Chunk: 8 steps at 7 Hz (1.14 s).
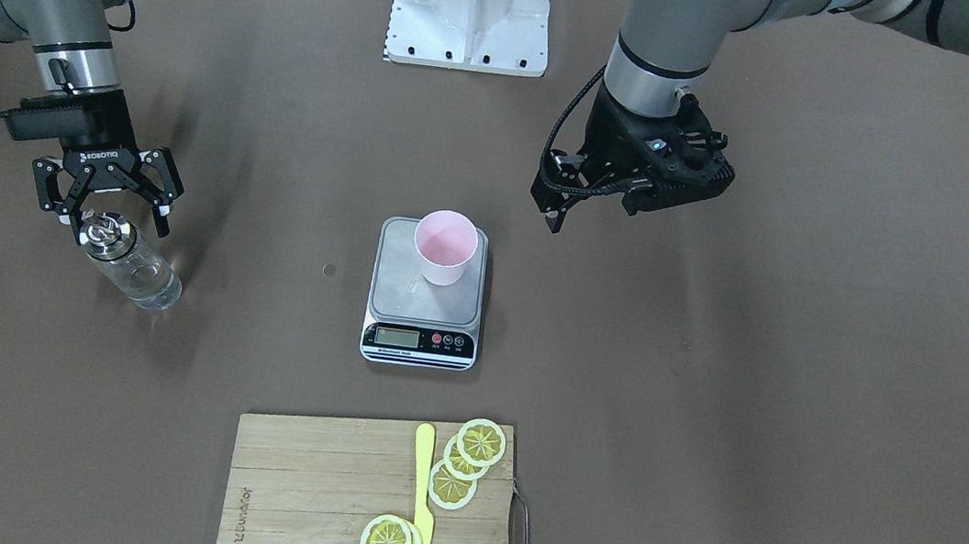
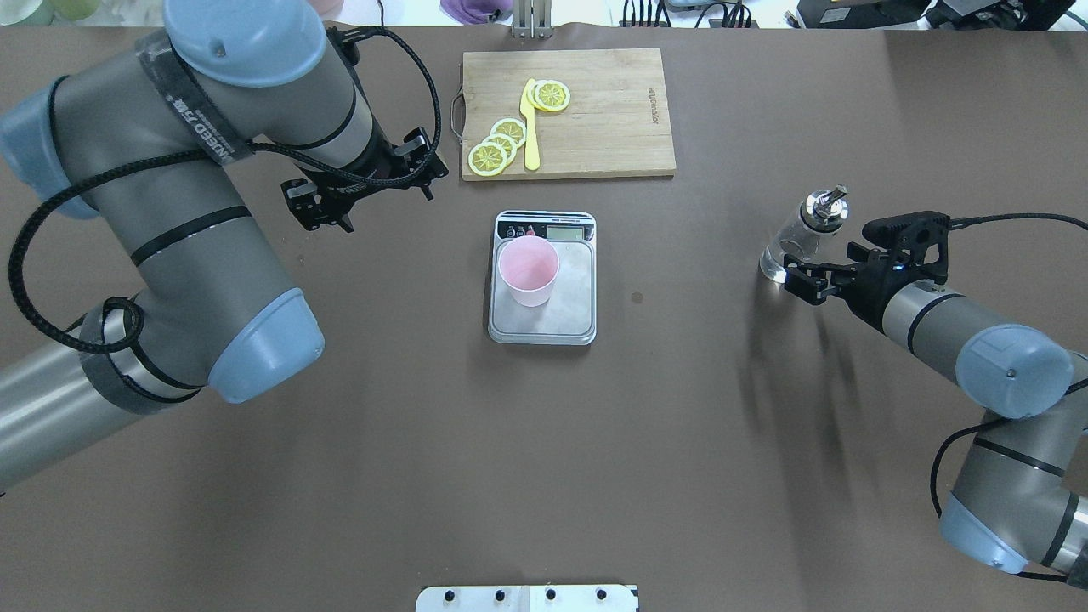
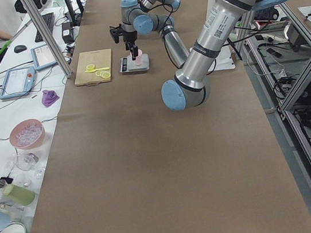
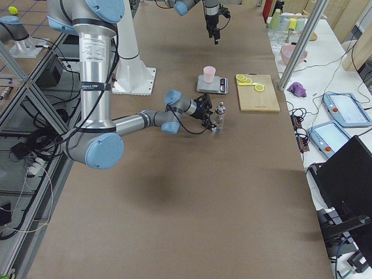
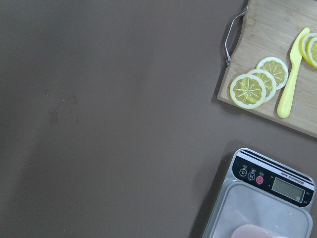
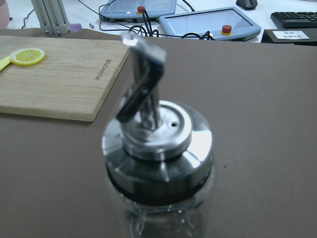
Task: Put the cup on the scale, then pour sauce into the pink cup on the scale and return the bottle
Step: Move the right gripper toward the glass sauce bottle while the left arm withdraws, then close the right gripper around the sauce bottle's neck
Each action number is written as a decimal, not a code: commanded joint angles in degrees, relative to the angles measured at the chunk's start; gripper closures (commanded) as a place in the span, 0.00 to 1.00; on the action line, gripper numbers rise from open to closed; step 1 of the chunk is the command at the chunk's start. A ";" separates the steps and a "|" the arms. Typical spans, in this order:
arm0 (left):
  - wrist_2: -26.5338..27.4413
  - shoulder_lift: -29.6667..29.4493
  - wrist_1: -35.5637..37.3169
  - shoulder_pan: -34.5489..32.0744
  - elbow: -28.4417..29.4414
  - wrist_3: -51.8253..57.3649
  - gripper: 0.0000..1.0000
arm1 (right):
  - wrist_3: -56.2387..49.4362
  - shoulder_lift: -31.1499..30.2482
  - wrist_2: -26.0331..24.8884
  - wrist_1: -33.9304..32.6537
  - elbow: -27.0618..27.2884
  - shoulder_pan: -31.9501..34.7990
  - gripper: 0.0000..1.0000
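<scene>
A flap hangs at a slant beside the silver pourer cap's spout (image 6: 149, 109), so the flap (image 6: 141, 94) will swing open on its own when the robot tips the bottle to pour.
The pale pink cup (image 1: 445, 249) stands upright on the far left part of the scale's silver plate (image 1: 407, 299), also seen from overhead (image 2: 529, 270). My left gripper (image 1: 554, 216) hangs empty above the table beside the scale, apart from the cup, and its jaws look open. The clear glass bottle (image 1: 138, 271) with silver pourer cap stands on the table at my right and holds clear liquid. My right gripper (image 1: 118, 229) is open, with its fingers just short of the bottle's body, below the cap. The right wrist view shows the cap (image 6: 158, 144) very close.
A wooden cutting board (image 1: 310, 491) with lemon slices (image 1: 482, 443) and a yellow knife (image 1: 420, 495) lies beyond the scale on the operators' side. The white robot base plate (image 1: 470, 11) is at my side of the table. Operator desks with tablets stand past the table's far edge.
</scene>
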 commanded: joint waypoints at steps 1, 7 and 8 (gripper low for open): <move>0.00 -0.07 0.00 0.05 0.12 -0.07 0.02 | 1.19 1.91 -3.65 0.00 -2.64 -1.82 0.00; 0.00 -0.16 -0.09 0.05 0.47 -0.24 0.02 | 1.11 5.87 -8.05 -0.09 -7.22 -2.96 0.02; 0.00 -0.16 -0.17 0.05 0.47 -0.24 0.02 | 0.58 5.78 -8.14 -0.09 -7.22 -2.87 0.02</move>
